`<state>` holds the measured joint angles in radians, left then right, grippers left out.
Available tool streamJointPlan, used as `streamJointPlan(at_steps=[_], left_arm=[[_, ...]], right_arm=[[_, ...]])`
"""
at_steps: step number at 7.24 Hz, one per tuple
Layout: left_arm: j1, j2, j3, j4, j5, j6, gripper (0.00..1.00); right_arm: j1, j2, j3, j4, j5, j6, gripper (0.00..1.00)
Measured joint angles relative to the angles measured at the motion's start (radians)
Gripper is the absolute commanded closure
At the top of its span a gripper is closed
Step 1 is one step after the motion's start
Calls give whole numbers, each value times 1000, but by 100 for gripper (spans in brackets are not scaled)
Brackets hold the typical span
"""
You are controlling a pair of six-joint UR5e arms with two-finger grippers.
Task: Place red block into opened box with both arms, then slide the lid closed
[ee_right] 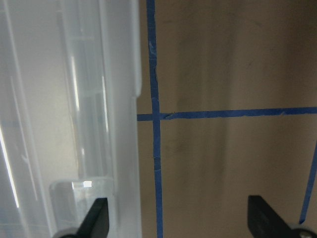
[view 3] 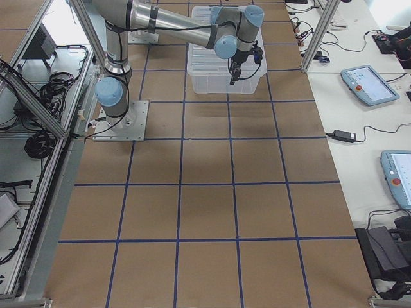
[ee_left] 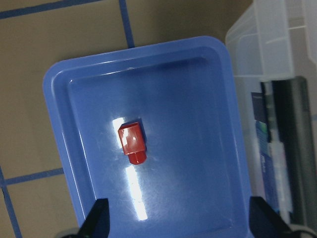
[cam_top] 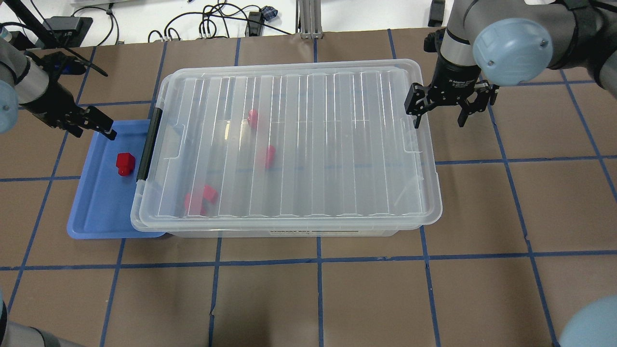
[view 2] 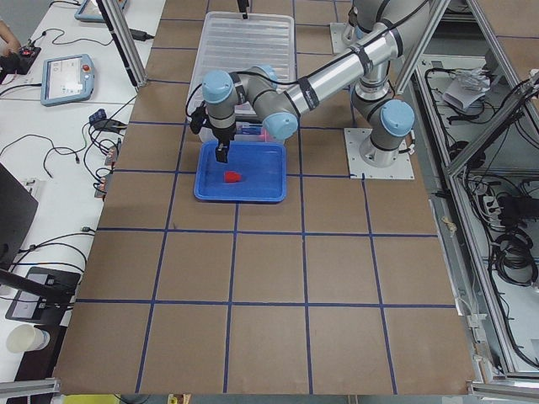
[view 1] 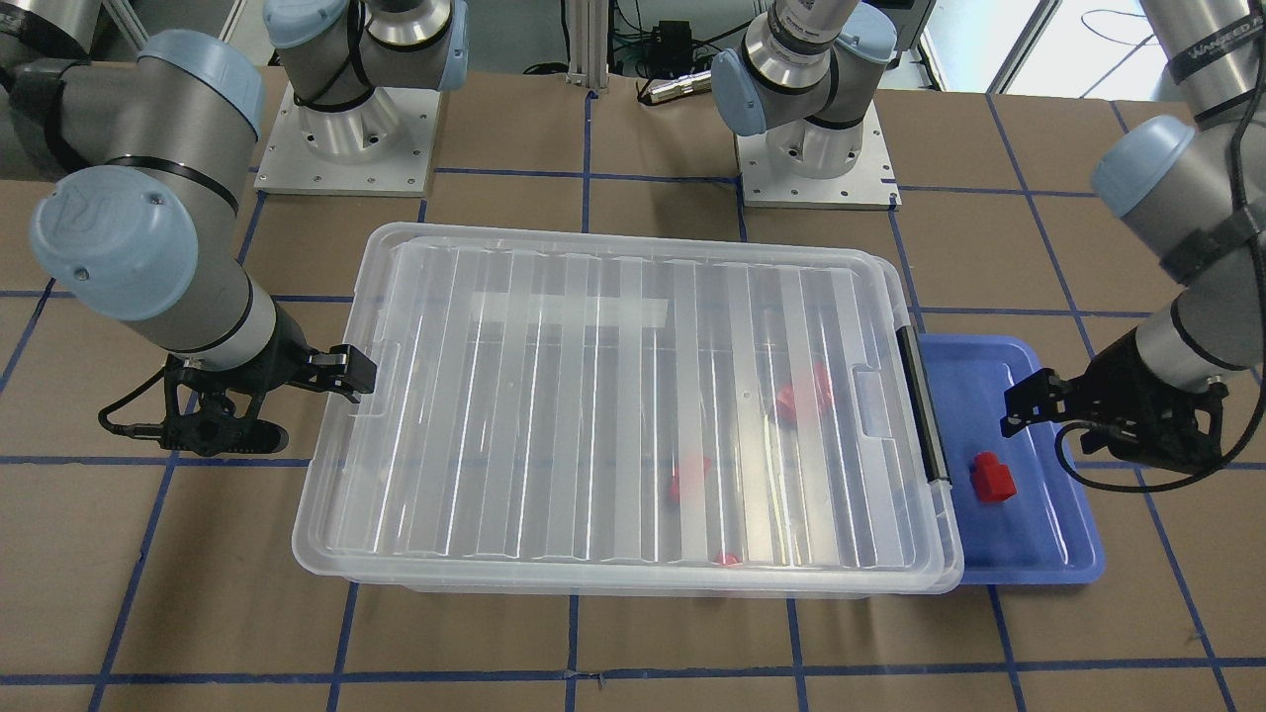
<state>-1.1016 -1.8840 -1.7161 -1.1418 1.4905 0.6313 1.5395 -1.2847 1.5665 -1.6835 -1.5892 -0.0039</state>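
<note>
The lid [view 1: 629,409] will slide flat across the clear box when I pull it, because the black clip bar [view 1: 923,403] hangs clear of the ribbed lid's rim.
A red block [cam_top: 125,163] lies in the blue tray [cam_top: 96,212], also clear in the left wrist view [ee_left: 132,143]. My left gripper [cam_top: 89,126] hangs open above the tray's far part, empty, its tips [ee_left: 181,223] pointing down at the tray. The clear box [cam_top: 289,232] sits mid-table with its ribbed lid [cam_top: 313,144] lying over it. Four red blocks [cam_top: 268,156] show blurred through the lid. My right gripper [cam_top: 439,115] stands open and empty just beyond the lid's opposite short end; one finger is next to the rim [ee_right: 74,99].
The box's black clip bar [cam_top: 147,144] faces the tray, and the lid's corner overhangs the tray's edge. Brown table [cam_top: 337,299] with blue tape grid lies all around. Cables [cam_top: 217,19] lie past the far edge.
</note>
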Motion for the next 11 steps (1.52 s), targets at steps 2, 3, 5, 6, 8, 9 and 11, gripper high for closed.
streamJointPlan(at_steps=[2,3,5,6,8,9,11], left_arm=[[1,-58,-54,101,5,-33,0],[2,-84,-62,122,9,-39,0],[3,-127,-63,150,12,-53,28],[3,-143,-60,170,14,-68,61],[2,-164,-57,187,16,-83,69],[2,-171,-56,190,16,-90,72],[-22,-144,-20,175,47,-97,78]], right_arm=[[-28,0,3,2,-3,-12,0],[-50,0,3,4,-3,-16,0],[-77,-1,-2,-3,-17,-35,0],[-85,-1,-4,-11,-33,-64,0],[-123,-1,-5,-20,-47,-118,0],[-151,-1,-6,-21,-51,-155,0],[-199,-1,-12,-22,-64,-210,0]])
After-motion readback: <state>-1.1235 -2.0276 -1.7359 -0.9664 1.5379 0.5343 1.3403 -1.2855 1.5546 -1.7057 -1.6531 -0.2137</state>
